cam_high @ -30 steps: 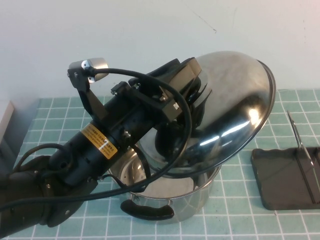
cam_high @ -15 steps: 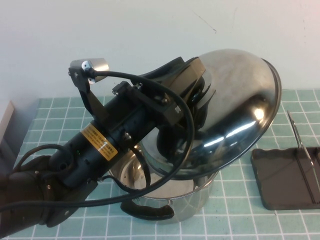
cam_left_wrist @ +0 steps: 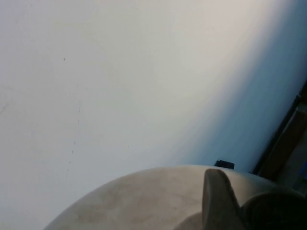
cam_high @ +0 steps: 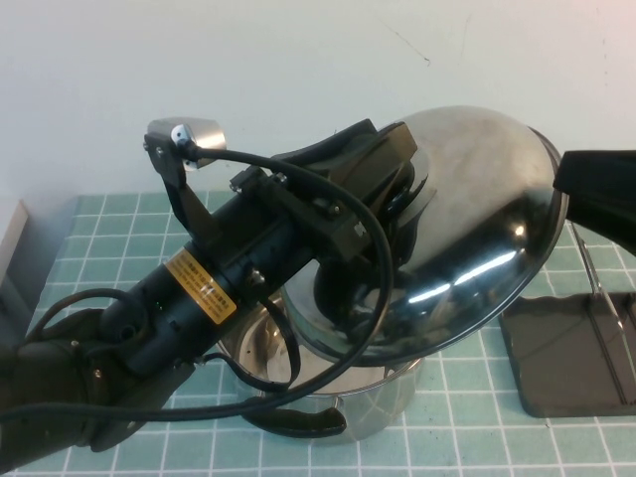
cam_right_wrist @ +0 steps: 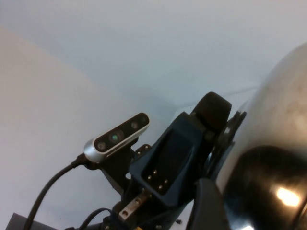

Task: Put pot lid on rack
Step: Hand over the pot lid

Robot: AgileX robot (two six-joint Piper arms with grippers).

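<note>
The robot's left gripper has the pot lid by its knob, a long way from the rack (cam_high: 561,358), so the right gripper should grab the lid's rim (cam_high: 556,187) and set the lid upright there.
My left gripper (cam_high: 393,194) is shut on the black knob of the pot lid (cam_high: 477,229) and holds the shiny domed lid tilted on edge, lifted above the steel pot (cam_high: 388,402). The knob is hidden behind the gripper in the high view; in the left wrist view it shows dark (cam_left_wrist: 276,213) beside one finger (cam_left_wrist: 216,201). My right gripper (cam_high: 596,194) is at the lid's right rim, above the rack (cam_high: 566,353). The rack is a dark grey flat tray with thin wire loops, at the table's right. The right wrist view shows the lid's dome (cam_right_wrist: 273,158) close by.
The pot stands under the lid at the table's front, with a black handle (cam_high: 298,422) facing me. The left arm's body (cam_high: 199,298) crosses the left half of the view. A pale wall stands behind the green tiled table (cam_high: 477,437).
The left gripper has carried the lid a little to the right, toward the rack. The right arm has come into view from the right, beside the lid's rim.
</note>
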